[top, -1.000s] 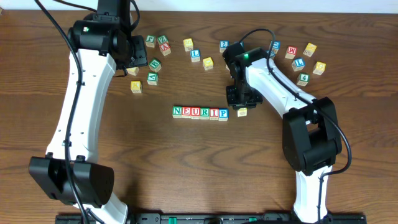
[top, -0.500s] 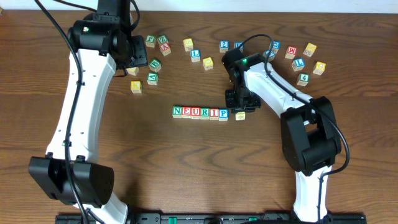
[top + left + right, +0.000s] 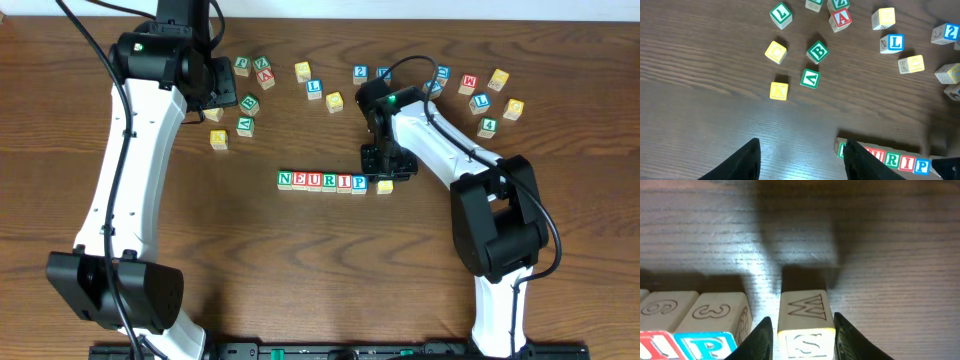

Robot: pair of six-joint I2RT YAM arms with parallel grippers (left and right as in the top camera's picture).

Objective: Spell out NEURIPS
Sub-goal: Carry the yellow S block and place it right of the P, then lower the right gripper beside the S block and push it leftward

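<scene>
A narrow gap [image 3: 372,188] separates the S cube from the P cube, so next I back my right gripper off and push the S cube's far side [image 3: 392,188] toward P.
A row of cubes reading N E U R I P [image 3: 322,181] lies at the table's middle, and its right part also shows low in the left wrist view as the row [image 3: 890,160]. Just right of the P cube [image 3: 705,345] stands a yellow-topped S cube [image 3: 385,186] [image 3: 806,330] on the wood, a narrow gap between the two. My right gripper [image 3: 802,340] straddles that cube, jaws slightly apart from its sides. My left gripper [image 3: 802,162] hovers open over bare wood, left of the row's start, holding nothing.
Loose cubes lie at the back left [image 3: 245,100], among them B [image 3: 817,51], K [image 3: 778,90] and a blue L [image 3: 895,42]. More cubes sit at the back right [image 3: 485,98]. The right arm [image 3: 440,140] reaches in from the right.
My right gripper carried the yellow-topped cube leftward, closer to the P, and its jaws have widened a little. The left arm has not moved.
</scene>
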